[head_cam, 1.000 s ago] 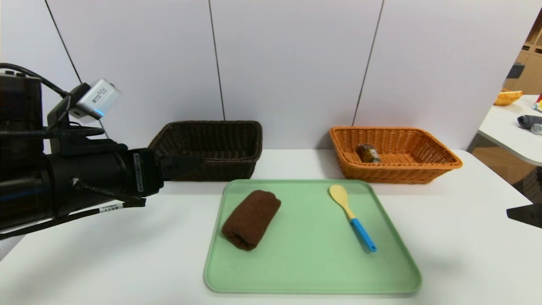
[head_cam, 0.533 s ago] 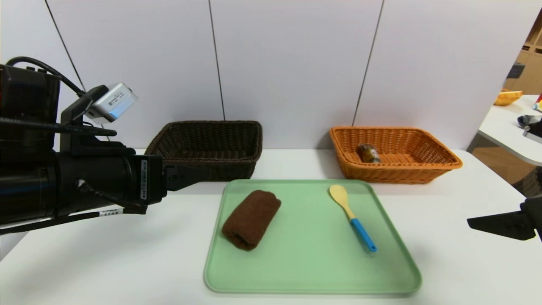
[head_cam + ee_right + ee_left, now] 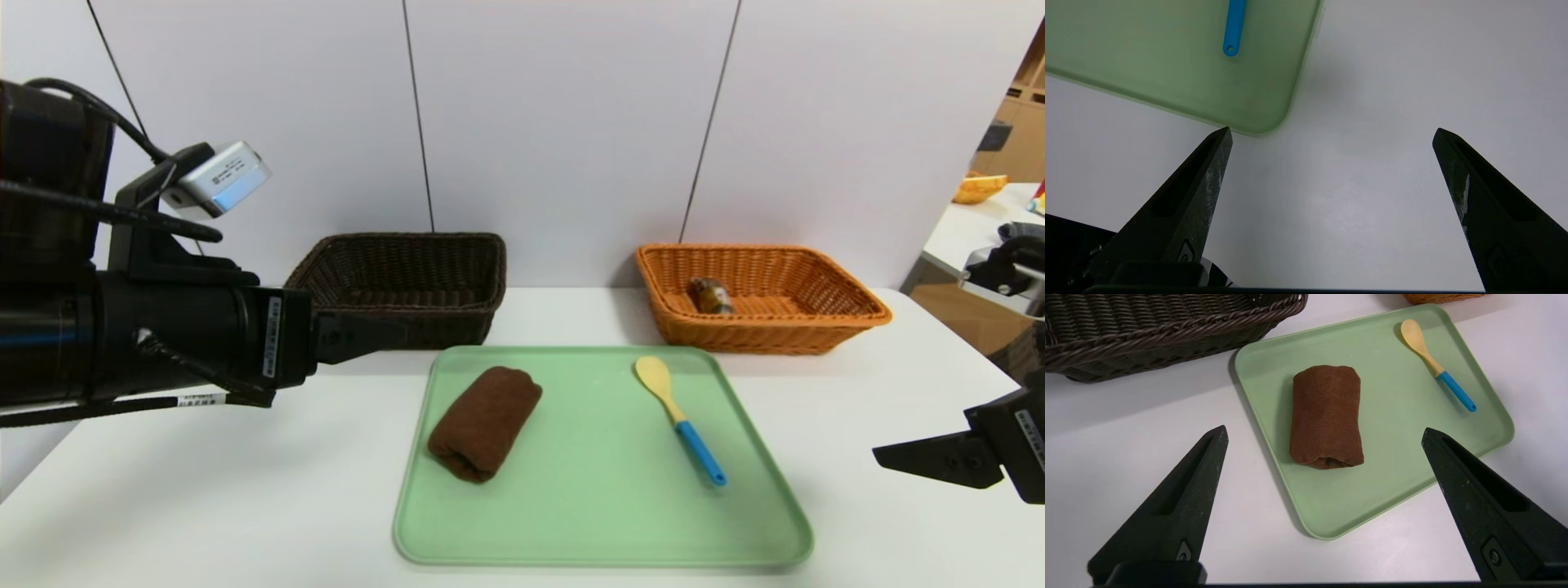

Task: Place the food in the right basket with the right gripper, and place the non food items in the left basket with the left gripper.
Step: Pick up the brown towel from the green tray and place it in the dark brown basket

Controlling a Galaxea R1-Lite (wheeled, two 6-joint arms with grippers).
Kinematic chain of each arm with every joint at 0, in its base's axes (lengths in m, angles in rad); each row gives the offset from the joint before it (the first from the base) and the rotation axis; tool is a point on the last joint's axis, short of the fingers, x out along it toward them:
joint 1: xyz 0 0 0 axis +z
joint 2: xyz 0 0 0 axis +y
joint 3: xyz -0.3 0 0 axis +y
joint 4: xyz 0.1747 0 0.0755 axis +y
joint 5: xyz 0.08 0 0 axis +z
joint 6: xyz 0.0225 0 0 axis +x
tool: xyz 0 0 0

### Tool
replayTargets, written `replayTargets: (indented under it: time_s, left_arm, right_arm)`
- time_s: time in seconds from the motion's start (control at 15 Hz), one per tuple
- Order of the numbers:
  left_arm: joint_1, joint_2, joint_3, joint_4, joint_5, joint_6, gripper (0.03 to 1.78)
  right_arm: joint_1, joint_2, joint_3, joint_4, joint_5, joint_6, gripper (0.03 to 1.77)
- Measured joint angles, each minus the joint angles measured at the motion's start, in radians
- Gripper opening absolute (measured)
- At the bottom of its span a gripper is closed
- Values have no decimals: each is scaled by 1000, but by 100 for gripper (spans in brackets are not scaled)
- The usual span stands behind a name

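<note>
My gripper will carry the rolled towel point(image 3: 1327, 414), which will pinch at its middle but stay rolled, because the towel's end point(image 3: 1332, 463) shows layers tucked snugly together.
A dark brown rolled towel point(image 3: 485, 422) point(image 3: 1327, 415) and a pale yellow spoon with a blue handle point(image 3: 679, 419) point(image 3: 1436, 367) lie on a green tray point(image 3: 604, 523). The food packet point(image 3: 710, 296) rests inside the orange right basket point(image 3: 849, 314). The dark brown left basket point(image 3: 445, 282) point(image 3: 1167, 330) stands empty behind the tray's left corner. My left gripper point(image 3: 380, 331) point(image 3: 1325, 435) hovers open above the table, left of the towel and in front of the dark basket. At the far right my right gripper point(image 3: 898, 456) point(image 3: 1333, 136) hangs open over bare table beside the tray corner.
The white table point(image 3: 204, 506) runs wide on both sides of the tray. A second white table point(image 3: 971, 245) with a yellow bowl and other objects stands at the far right. Pale wall panels close off the back.
The left arm has moved a little forward and to the right toward the tray. The right gripper has come further into view from the right edge, toward the tray. Both stay open.
</note>
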Motion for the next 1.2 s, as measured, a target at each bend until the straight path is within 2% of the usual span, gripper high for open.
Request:
replayTargets:
  time_s: [0.2,0.47,0.87,1.2]
  left_arm:
    - [-64,67,-119,152,0,3,169]
    - [-159,205,-216,293,23,4,169]
    - [-220,405,-409,478,78,4,169]
    - [-244,528,-502,515,105,29,169]
  right_arm:
    - [-4,-21,15,1,1,1,169]
    - [-12,-45,18,3,1,4,169]
    - [-21,-67,21,3,1,5,169]
    - [-27,-93,33,2,2,4,169]
